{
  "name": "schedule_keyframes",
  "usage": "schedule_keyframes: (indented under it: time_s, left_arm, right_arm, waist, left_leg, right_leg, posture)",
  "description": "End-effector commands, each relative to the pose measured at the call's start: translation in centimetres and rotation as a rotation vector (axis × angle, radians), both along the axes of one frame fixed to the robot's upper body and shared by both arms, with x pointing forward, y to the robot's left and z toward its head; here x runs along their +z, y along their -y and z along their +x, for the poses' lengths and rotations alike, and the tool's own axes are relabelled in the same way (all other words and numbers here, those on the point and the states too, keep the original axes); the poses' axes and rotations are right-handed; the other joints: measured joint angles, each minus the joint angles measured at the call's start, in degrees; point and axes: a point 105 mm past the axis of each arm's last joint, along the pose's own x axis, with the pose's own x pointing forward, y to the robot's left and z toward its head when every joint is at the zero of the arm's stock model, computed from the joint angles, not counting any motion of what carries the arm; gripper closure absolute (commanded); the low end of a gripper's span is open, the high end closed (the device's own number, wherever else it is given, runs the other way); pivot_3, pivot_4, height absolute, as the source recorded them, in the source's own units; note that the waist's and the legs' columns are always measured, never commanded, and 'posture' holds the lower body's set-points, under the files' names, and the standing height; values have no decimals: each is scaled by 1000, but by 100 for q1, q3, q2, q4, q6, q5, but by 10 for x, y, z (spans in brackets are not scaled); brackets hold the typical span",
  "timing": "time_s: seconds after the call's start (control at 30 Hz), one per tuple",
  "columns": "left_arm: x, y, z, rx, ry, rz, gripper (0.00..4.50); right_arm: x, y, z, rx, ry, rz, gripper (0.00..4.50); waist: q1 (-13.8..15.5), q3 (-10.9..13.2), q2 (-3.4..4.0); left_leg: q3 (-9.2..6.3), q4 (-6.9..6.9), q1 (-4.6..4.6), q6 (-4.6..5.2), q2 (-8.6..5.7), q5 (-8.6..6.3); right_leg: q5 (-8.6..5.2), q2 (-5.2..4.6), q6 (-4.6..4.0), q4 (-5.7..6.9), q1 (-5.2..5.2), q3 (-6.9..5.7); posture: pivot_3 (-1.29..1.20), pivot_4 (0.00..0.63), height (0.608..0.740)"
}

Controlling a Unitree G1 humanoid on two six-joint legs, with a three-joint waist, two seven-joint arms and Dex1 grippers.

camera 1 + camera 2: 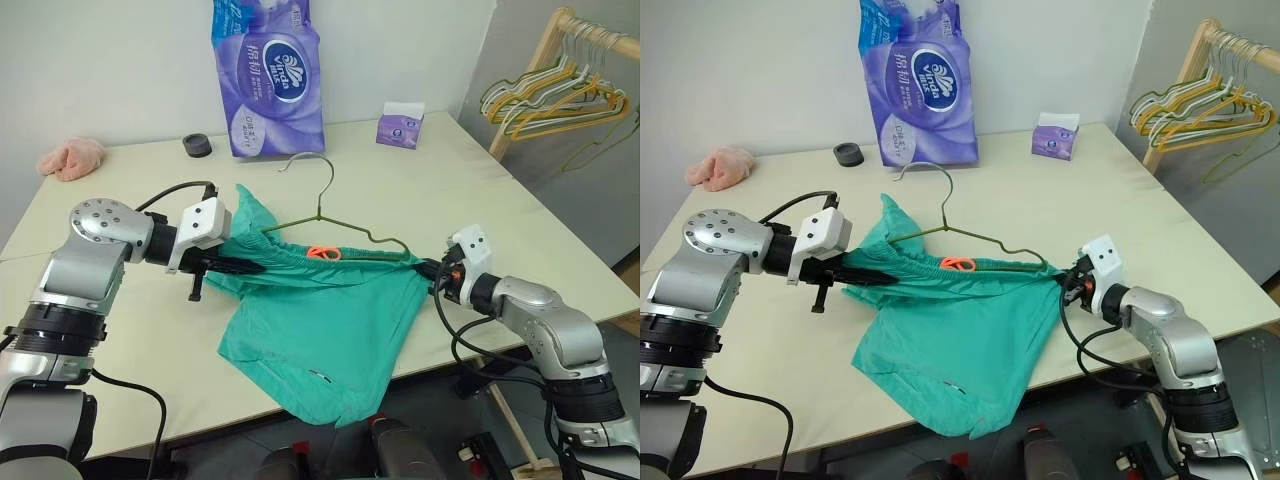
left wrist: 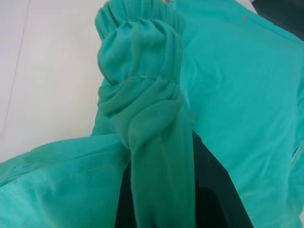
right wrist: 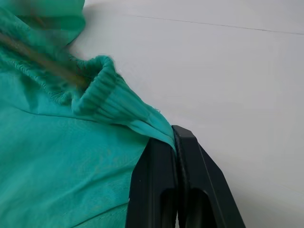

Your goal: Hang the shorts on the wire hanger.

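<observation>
My right gripper is pinching just the waistband's edge past the end of the wire hanger. It should open, move inward and grab the waistband around the hanger before it lifts.
The teal shorts are stretched by their gathered waistband between my two grippers, and the legs droop over the table's front edge. An orange drawstring sits mid-waistband. The thin wire hanger sits inside the shorts' waistband, hook pointing away; its shoulders run along the waistband and its lower part is hidden in the fabric. My left gripper is shut on the left end of the waistband, which bunches over its fingers. Pinching the right end is my right gripper, also shut.
A purple tissue pack stands at the back with a small tissue box, a black round object and a pink cloth. A wooden rack with bunched hangers stands off the table's right side.
</observation>
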Motion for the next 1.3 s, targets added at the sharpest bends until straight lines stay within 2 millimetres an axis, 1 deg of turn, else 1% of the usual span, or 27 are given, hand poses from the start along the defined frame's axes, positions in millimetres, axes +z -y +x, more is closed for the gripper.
schedule_keyframes:
  time_s: [0.03,0.2,0.33,0.43,0.57,0.63,0.7,0.77,0.83,0.93,1.03,1.13,1.17,1.23,1.27,1.3]
  left_arm:
    - [8,-20,2,59,34,60,4492]
    - [3,-27,4,77,38,93,4494]
    - [-7,-30,0,56,24,153,4498]
    - [-11,-30,4,61,49,170,4498]
    - [-12,-19,13,61,94,143,4498]
    - [-14,-3,16,42,109,101,4498]
    - [-17,7,15,19,112,80,4498]
    - [-21,14,13,2,103,68,4498]
    - [-25,18,11,-7,96,58,4499]
    - [-28,23,8,-16,89,43,4500]
    - [-31,29,4,-30,79,25,4500]
    - [-33,31,2,-40,72,20,4500]
    - [-34,32,1,-42,69,17,4500]
    - [-34,34,0,-52,65,13,4500]
    - [-34,35,-1,-58,63,10,4500]
    - [-34,36,-1,-63,62,7,4500]
  right_arm:
    - [6,32,4,-112,20,-44,4500]
    - [11,31,1,-90,35,-52,4500]
    - [26,19,-2,-39,78,-49,4500]
    - [43,9,-5,19,117,-57,4500]
    - [59,-12,-10,109,152,-75,4500]
    - [69,-29,-7,156,193,-101,4500]
    - [76,-43,-8,205,206,-102,4500]
    - [77,-53,-14,280,199,-118,4500]
    - [76,-55,-18,310,210,-154,4500]
    - [73,-54,-22,345,246,-236,3817]
    - [70,-53,-38,434,269,-310,2792]
    - [67,-45,-46,467,251,-372,1684]
    - [66,-42,-45,459,247,-386,1348]
    - [64,-31,-38,404,233,-417,612]
    - [62,-25,-35,381,216,-430,314]
    - [60,-21,-32,363,204,-438,314]
  waist:
    - [0,0,0]
    - [-1,0,0]
    - [-9,0,0]
    - [-8,0,0]
    - [-9,0,0]
    - [-8,0,0]
    - [-11,0,0]
    - [-16,0,0]
    - [-18,0,0]
    - [-16,0,0]
    - [-7,0,0]
    - [-14,0,0]
    - [-17,0,0]
    - [-20,0,0]
    - [-19,0,0]
    - [-19,0,0]
  left_leg:
    - [0,0,0,0,0,0]
    - [0,0,0,0,0,0]
    - [0,0,0,0,0,0]
    - [-1,0,-1,0,1,0]
    - [0,0,-1,0,0,0]
    - [-2,0,0,1,1,0]
    - [0,1,-1,1,0,0]
    - [-1,1,-3,1,1,0]
    - [-3,1,-6,1,1,0]
    - [-1,1,-6,1,1,0]
    - [-2,1,-6,1,0,0]
    - [-1,1,-5,1,0,-1]
    - [-1,1,-5,1,0,-1]
    - [-1,1,-3,1,1,-1]
    - [-1,1,-3,1,1,-1]
    - [-1,1,-3,1,1,-1]
  right_leg:
    - [0,0,0,0,0,-1]
    - [0,0,0,0,0,0]
    - [0,0,0,0,0,0]
    - [0,0,0,0,-1,-1]
    - [0,-1,0,-1,-1,-1]
    - [0,-1,0,-1,0,-3]
    - [0,-1,0,0,0,-2]
    - [0,-1,0,-1,-2,-3]
    - [0,-2,0,-4,-3,-4]
    - [0,-5,0,-5,-2,-1]
    - [0,-6,0,-6,-2,-4]
    - [-1,-6,1,-7,-1,-3]
    - [-1,-6,1,-6,-1,-3]
    - [-1,-5,1,-6,-1,-3]
    - [-1,-5,1,-5,-1,-3]
    - [-1,-5,1,-5,-1,-3]
  posture:
    - [-214,59,740]
    - [-216,60,740]
    - [-221,62,740]
    - [-226,67,740]
    - [-236,67,740]
    - [-236,67,740]
    - [-240,66,740]
    - [-240,66,740]
    - [-239,67,740]
    - [-239,70,740]
    - [-242,72,740]
    - [-247,75,740]
    - [-252,76,740]
    - [-254,77,740]
    - [-256,77,740]
    - [-257,77,740]
